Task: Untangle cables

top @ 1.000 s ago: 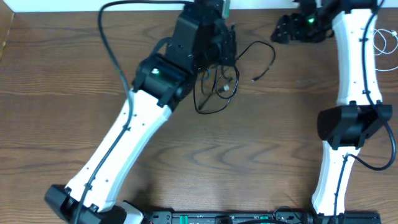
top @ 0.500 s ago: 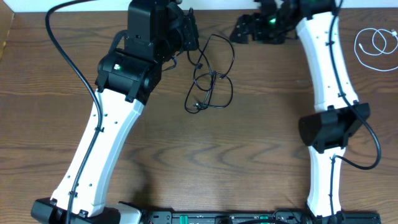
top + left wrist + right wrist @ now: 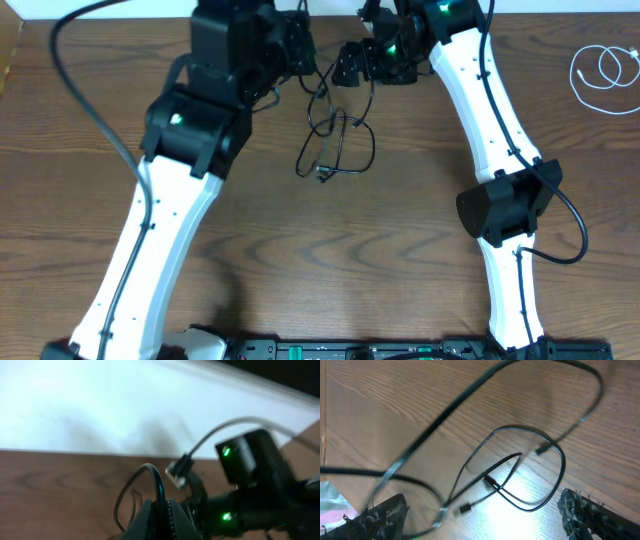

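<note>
A smooth, round arch (image 3: 148, 465) goes up from my left gripper. The black cable (image 3: 119, 502) will therefore follow in wide, open curves when I carry it.
The black cable (image 3: 340, 122) hangs in tangled loops from my left gripper (image 3: 305, 55) down to the table at the back middle. In the left wrist view my left gripper (image 3: 161, 515) is shut on a strand of the black cable (image 3: 159, 487). My right gripper (image 3: 350, 68) is open just right of the hanging strand. In the right wrist view its spread gripper (image 3: 485, 520) frames the black cable's loops and plug (image 3: 492, 482) on the wood below, touching nothing. The white cable (image 3: 574, 72) lies coiled by itself at the far right.
The brown wooden table (image 3: 420, 250) ends at a white wall at the back, right behind both grippers. The two arms stand close together over the back middle. The right arm's wrist with green lights (image 3: 250, 460) shows close in front of my left gripper.
My left gripper has moved left with the black cable, drawing its loops along. My right arm has swung left from the back right to beside the cable, uncovering the white cable.
</note>
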